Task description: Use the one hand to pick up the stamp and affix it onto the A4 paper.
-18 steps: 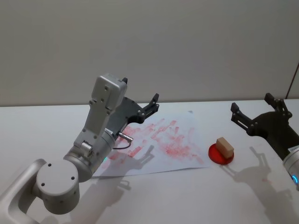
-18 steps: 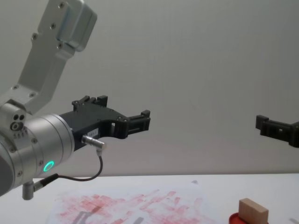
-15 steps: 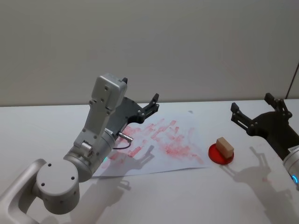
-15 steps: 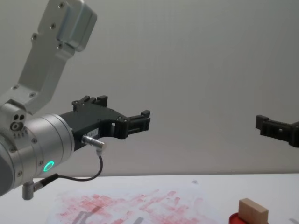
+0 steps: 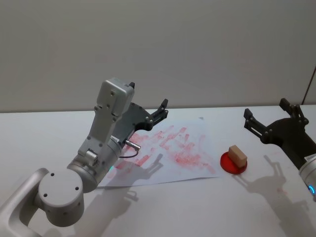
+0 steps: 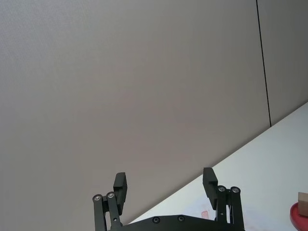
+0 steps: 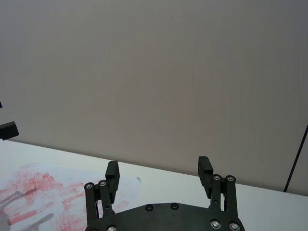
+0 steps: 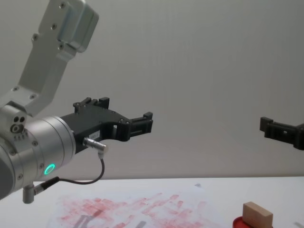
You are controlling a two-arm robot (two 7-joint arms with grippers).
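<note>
My gripper will lift the stamp [image 8: 257,215], and the stamp should then come free and leave the red ink pad behind, because the stamp stands inside the ink pad's round rim [image 8: 238,222].
The stamp [image 5: 237,155], a light-tan wooden block, rests on a round red ink pad [image 5: 233,164] just right of the A4 paper [image 5: 168,148], which is smeared with red prints. My left gripper [image 5: 148,101] hangs open above the paper's far left part, with nothing between its fingers [image 6: 164,179]. At the right, my right gripper [image 5: 266,111] is open and empty, raised in the air right of the stamp and apart from it [image 7: 158,168]. In the chest view the stamp [image 8: 258,214] sits low at the right, below the right gripper [image 8: 275,130].
The white tabletop [image 5: 207,207] stretches in front of the paper and to both sides. My silver left arm [image 5: 94,158] with its green ring light covers the paper's near left corner. A plain grey wall [image 5: 197,49] stands behind the table.
</note>
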